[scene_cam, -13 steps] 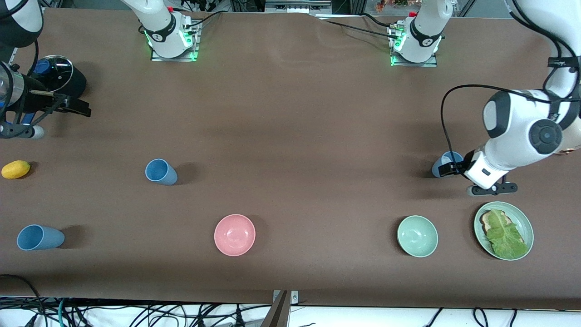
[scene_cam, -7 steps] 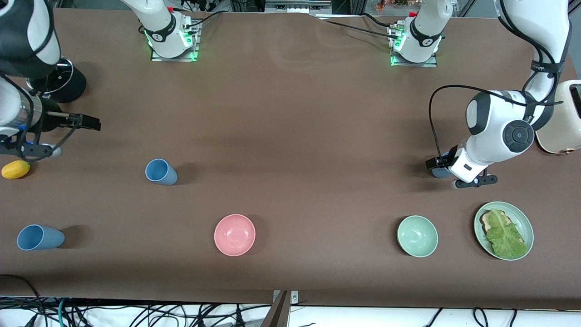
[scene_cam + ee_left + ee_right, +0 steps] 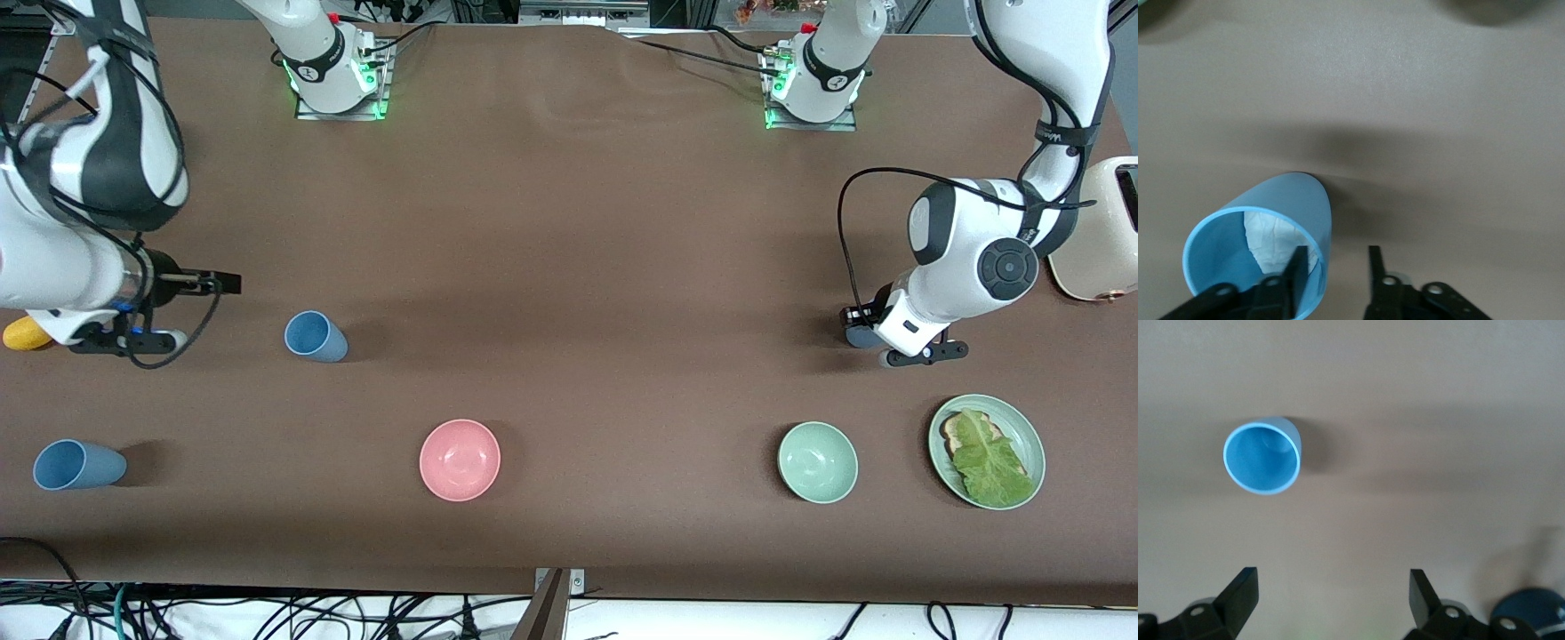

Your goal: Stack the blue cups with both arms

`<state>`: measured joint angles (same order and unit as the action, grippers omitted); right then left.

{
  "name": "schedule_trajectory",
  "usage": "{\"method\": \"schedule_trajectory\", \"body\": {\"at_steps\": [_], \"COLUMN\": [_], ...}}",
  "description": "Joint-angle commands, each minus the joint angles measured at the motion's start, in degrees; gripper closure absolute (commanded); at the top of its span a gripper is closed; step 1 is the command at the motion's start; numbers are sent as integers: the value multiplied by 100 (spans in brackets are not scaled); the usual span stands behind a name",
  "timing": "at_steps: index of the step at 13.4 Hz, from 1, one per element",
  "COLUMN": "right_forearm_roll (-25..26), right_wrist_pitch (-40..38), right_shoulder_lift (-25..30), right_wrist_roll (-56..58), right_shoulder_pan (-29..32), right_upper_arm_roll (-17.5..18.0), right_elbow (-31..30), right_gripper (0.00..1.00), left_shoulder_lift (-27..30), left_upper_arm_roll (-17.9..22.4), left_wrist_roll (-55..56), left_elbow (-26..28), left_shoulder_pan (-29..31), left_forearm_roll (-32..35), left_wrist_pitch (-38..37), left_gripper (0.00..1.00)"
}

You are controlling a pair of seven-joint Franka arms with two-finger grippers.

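Observation:
The mid-table blue cup [image 3: 316,337] narrows [image 3: 333,342] under its rim, so when I lower it, it will go down into the other cup with its rim poking out.
Three blue cups show. One [image 3: 316,336] stands mid-table toward the right arm's end and also shows in the right wrist view [image 3: 1262,457]. My right gripper [image 3: 227,284] is open and empty [image 3: 1333,577], beside that cup and apart from it. A second cup [image 3: 78,464] lies nearer the front camera at that end. The third cup [image 3: 859,338], with a whitish patch inside [image 3: 1258,260], is mostly hidden under my left gripper [image 3: 855,318]. That gripper [image 3: 1336,252] is closing, one finger inside the rim and one outside.
A pink bowl [image 3: 460,460], a pale green bowl [image 3: 817,462] and a green plate [image 3: 1031,444] with toast and lettuce stand along the near side. A yellow fruit [image 3: 20,336] lies by the right arm. A cream toaster [image 3: 1098,240] stands at the left arm's end.
My right arm has swung in from the table's end toward the mid-table cup. My left gripper has shifted over its cup and come down around its rim.

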<state>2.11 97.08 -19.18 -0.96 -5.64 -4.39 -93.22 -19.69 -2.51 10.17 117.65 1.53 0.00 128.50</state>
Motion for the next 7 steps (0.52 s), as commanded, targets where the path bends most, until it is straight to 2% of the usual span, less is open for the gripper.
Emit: {"method": "schedule_trajectory", "body": {"at_steps": [1,3,4,7], "right_forearm_roll": [-1,8,0,8], "right_wrist_pitch": [521,820,1231,2627], "right_shoulder_lift": [55,-120,-173,-121], "right_wrist_roll": [114,149,193,211], "right_shoulder_pan": [-60,-69,-182,-227], "right_upper_arm_roll": [0,0,0,0], "right_elbow": [-301,-267,-389,-1379], "right_gripper": [0,0,0,0], "left_shoulder_lift": [35,35,27,79], "left_upper_arm_roll": [5,5,5,-4], "left_wrist_roll": [99,99,99,116], "left_elbow": [56,56,38,-93], "left_shoulder_pan": [-21,-21,-21,-39], "left_forearm_roll": [141,141,141,132], "left_wrist_pitch": [43,43,43,-53], "left_gripper": [100,100,100,100]}}
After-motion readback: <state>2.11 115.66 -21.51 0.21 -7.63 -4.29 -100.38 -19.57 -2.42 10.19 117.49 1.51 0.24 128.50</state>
